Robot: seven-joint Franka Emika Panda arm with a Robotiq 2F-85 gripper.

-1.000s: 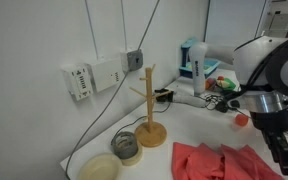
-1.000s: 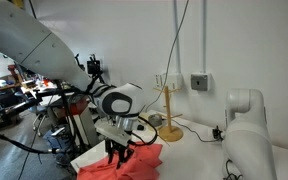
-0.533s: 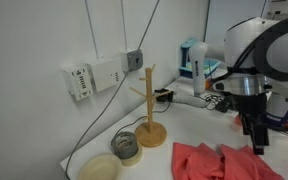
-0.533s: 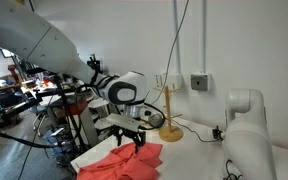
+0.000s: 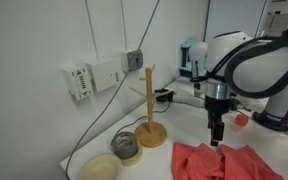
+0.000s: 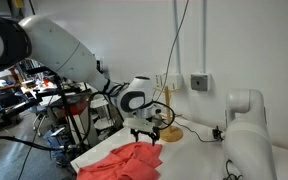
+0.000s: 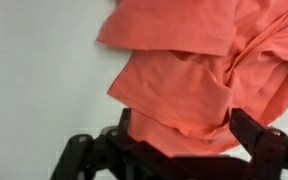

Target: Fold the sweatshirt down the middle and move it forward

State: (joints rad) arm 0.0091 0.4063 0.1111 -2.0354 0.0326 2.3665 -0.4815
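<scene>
The sweatshirt's corner (image 5: 177, 147) nearest the mug tree is clear of the mug tree's base. My open gripper should keep going there until its fingers are on both sides of that corner.
The sweatshirt (image 5: 220, 163) is a wrinkled coral cloth lying in a heap on the white table (image 5: 174, 130). It shows in both exterior views and fills most of the wrist view (image 7: 204, 60), with one layer lapped over another. My gripper (image 5: 216, 137) hangs just above the heap's back edge, pointing down. In the wrist view its dark fingers (image 7: 250, 131) stand wide apart with the cloth lying loose below them. The gripper (image 6: 147, 135) is open and holds nothing.
A wooden mug tree (image 5: 149, 108) stands close beside the gripper, near the wall (image 6: 169, 115). A grey tape roll (image 5: 127, 147) and a round bowl (image 5: 99, 167) sit by it. Cables and wall sockets (image 5: 92, 78) run behind. Clutter lies at the back (image 5: 196, 62).
The gripper has opened and let go of the sweatshirt, then lifted and swung off the heap toward the mug tree. The cloth now lies still on the table.
</scene>
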